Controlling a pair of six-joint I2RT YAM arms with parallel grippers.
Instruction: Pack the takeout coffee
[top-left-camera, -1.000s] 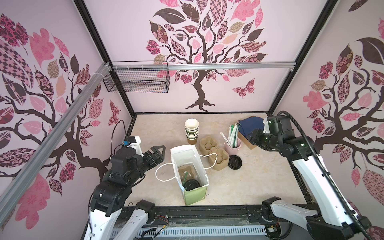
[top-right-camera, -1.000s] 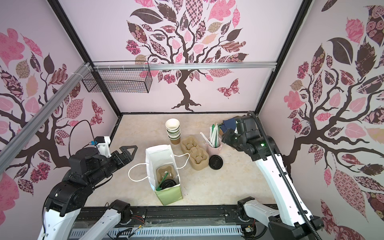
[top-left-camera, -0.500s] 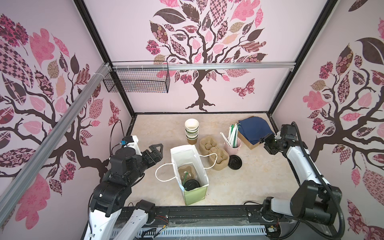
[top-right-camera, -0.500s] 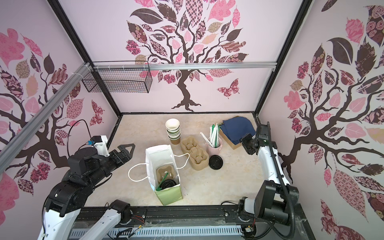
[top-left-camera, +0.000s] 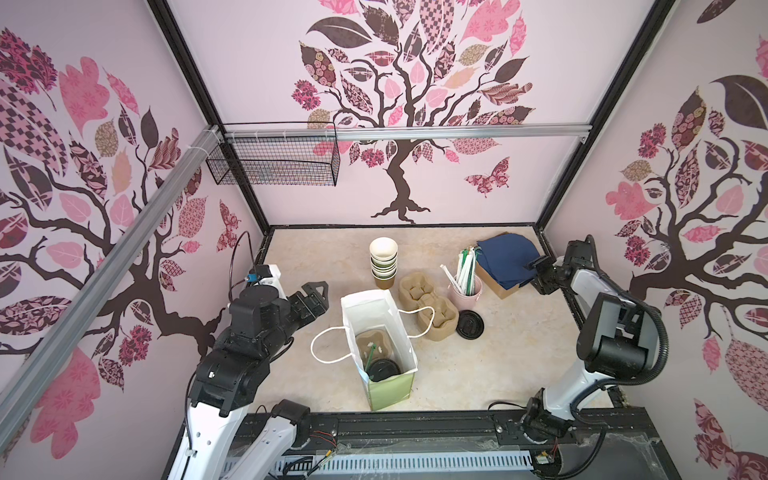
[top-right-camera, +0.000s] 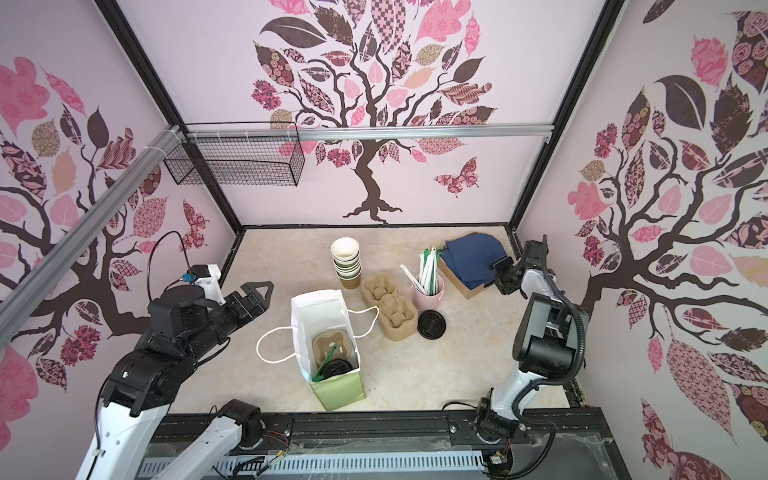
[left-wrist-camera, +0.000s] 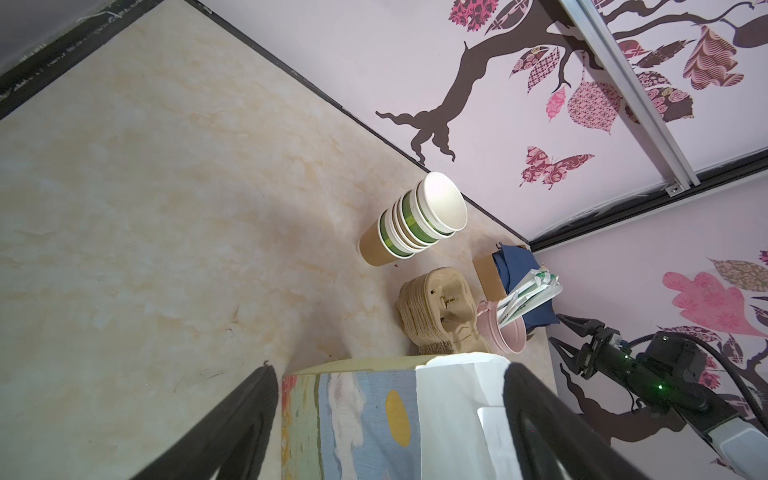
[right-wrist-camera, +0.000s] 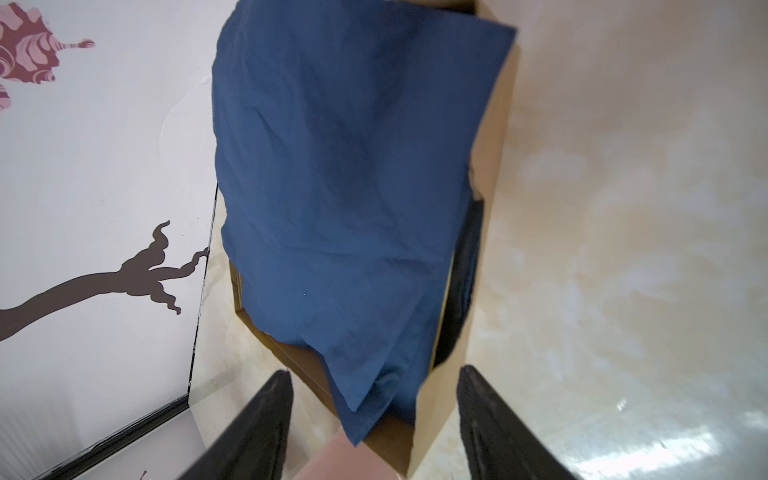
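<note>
I should keep moving my right gripper into the napkin box (top-left-camera: 505, 260) until it pinches the napkin, because the top blue napkin's loose corner (right-wrist-camera: 360, 392) is lined up with my open fingers.
The takeout coffee (top-left-camera: 383, 369) (top-right-camera: 336, 368) shows only its round black lid, deep in the white paper bag (top-left-camera: 365, 301) (top-right-camera: 316, 302) at the front middle, in a pulp carrier with a green stick beside it. My left gripper (top-left-camera: 319, 291) (top-right-camera: 258, 291) hovers open just left of the bag. In the left wrist view, the left gripper (left-wrist-camera: 390, 368) frames the bag's painted side (left-wrist-camera: 353, 415) without touching it. My right gripper (top-left-camera: 535, 270) (top-right-camera: 500, 272) (right-wrist-camera: 374, 370) stands open and empty by the box of blue napkins (right-wrist-camera: 340, 174).
Behind the bag stand stacked lidless cups (top-left-camera: 383, 259), a pile of pulp carriers (top-left-camera: 428, 305), a pink cup of straws (top-left-camera: 467, 282) and a loose black lid (top-left-camera: 469, 324). The napkin box (top-left-camera: 505, 257) fills the back right corner. A wire basket (top-left-camera: 274, 160) hangs on the back wall.
The right arm dropped from above the napkin box and drew back toward the right wall, its jaws spreading wider. The left gripper shifted slightly toward the back.
</note>
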